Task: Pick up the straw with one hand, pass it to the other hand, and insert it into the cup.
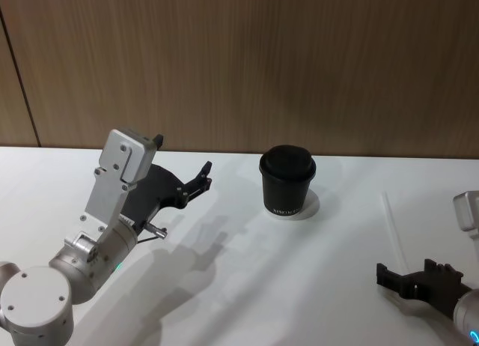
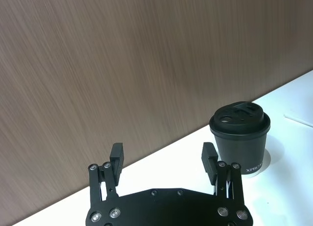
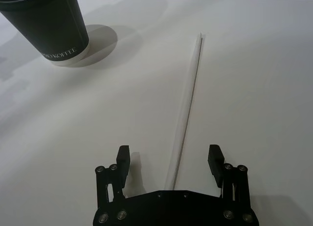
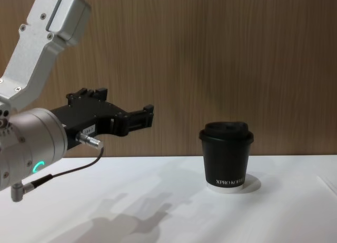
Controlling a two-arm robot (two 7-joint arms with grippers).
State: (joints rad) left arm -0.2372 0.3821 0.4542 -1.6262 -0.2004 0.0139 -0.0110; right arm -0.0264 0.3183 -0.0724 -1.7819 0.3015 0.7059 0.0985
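The white straw runs straight from end to end, so its far end should stay stiff and stick out when the robot lifts the straw's near end.
The black lidded cup stands upright on the white table, mid-back. The thin white straw lies flat on the table to the cup's right. My right gripper is open just above the table, its fingers straddling the straw's near end without touching it. My left gripper hovers open and empty above the table, left of the cup, pointing toward the wall.
A wood-panelled wall runs along the table's back edge, close behind the cup. The left arm's dark cable hangs below its silver wrist. White tabletop stretches between the two arms.
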